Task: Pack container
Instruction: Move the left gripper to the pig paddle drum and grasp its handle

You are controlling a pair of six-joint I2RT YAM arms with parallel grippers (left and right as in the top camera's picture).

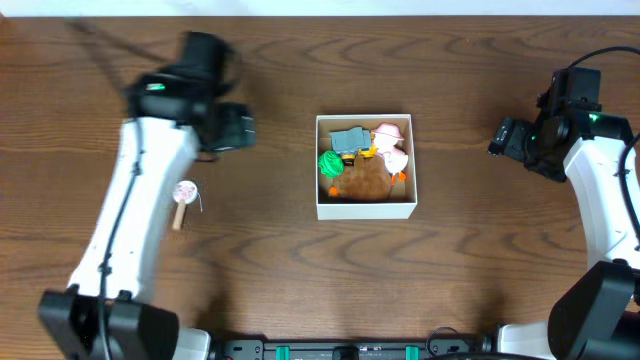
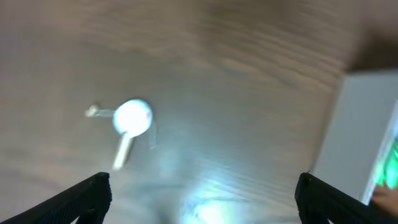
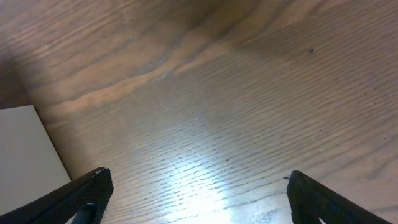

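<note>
The pig paddle drum's stick (image 1: 179, 217) lies clear and points at my left gripper's open fingers. I should go down to the stick next until the fingers are on both sides of it.
The container (image 1: 321, 205), a square white-walled box, stands mid-table with several toys inside: a green one (image 1: 330, 163), a grey one (image 1: 349, 139), a pink one (image 1: 391, 137) and a brown plush (image 1: 364, 180). A pig paddle drum (image 1: 184, 197) lies on the table to its left; it is blurred in the left wrist view (image 2: 132, 118). My left gripper (image 1: 240, 128) is open and empty, above the table left of the container; its fingers spread wide in the left wrist view (image 2: 202, 199). My right gripper (image 1: 503, 137) is open and empty, right of the container (image 3: 25, 155).
The table is dark wood grain. The container's white wall (image 2: 360, 137) shows at the right edge of the left wrist view. The arm bases stand at the front corners.
</note>
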